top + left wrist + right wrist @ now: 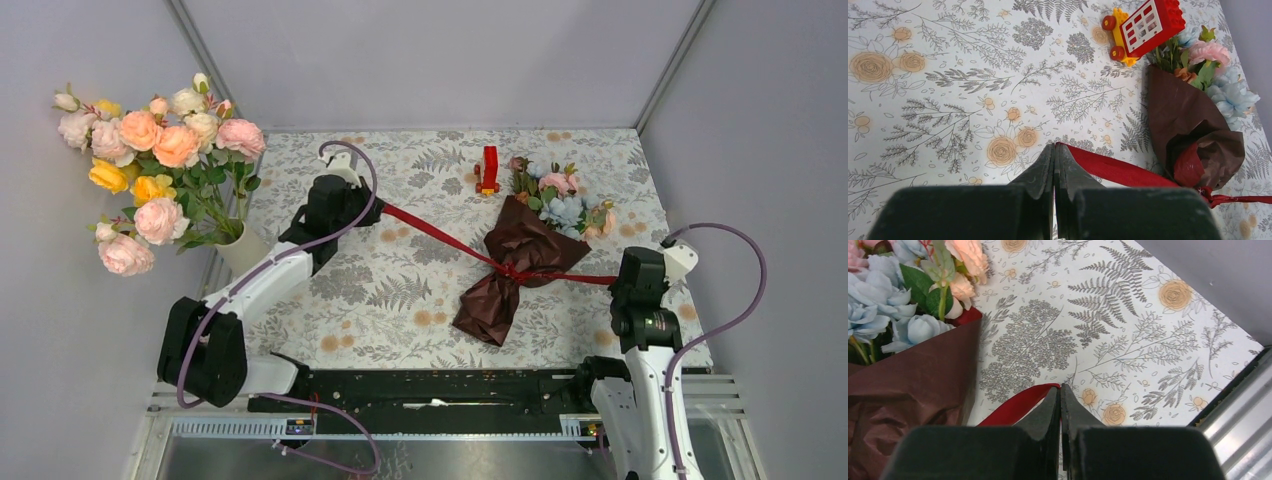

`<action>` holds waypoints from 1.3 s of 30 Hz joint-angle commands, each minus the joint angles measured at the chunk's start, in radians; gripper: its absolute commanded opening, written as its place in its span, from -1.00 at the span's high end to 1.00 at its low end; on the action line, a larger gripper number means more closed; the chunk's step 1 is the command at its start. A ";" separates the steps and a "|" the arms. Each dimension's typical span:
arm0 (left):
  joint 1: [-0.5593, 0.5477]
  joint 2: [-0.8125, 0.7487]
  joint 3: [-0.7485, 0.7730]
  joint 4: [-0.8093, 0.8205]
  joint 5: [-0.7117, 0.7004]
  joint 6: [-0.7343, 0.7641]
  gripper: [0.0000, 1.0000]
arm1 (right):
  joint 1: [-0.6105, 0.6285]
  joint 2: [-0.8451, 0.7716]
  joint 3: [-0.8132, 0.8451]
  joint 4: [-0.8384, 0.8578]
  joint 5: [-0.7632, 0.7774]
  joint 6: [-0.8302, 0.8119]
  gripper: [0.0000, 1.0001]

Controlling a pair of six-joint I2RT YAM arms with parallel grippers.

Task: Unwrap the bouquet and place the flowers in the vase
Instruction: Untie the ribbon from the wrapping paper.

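Observation:
I can see both ends of the red ribbon run tight from the knot to my grippers. My right gripper should go on pulling until the knot comes loose before it lets go.
The bouquet lies on the floral tablecloth right of centre, wrapped in dark red crinkly paper, its pale blue and pink flowers pointing to the far right. A red ribbon is still tied round its waist and both ends are stretched taut. My left gripper is shut on the left ribbon end. My right gripper is shut on the right ribbon end, close beside the wrapping. The white vase stands at the left table edge.
A large bunch of peach, pink and yellow roses fills the vase and overhangs the left edge. A red and yellow toy block stands just behind the bouquet. The table's metal rim runs close to my right gripper.

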 commanded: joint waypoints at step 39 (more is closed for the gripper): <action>0.039 -0.261 0.181 -0.326 -0.238 0.097 1.00 | -0.012 -0.145 0.134 -0.119 0.284 0.032 1.00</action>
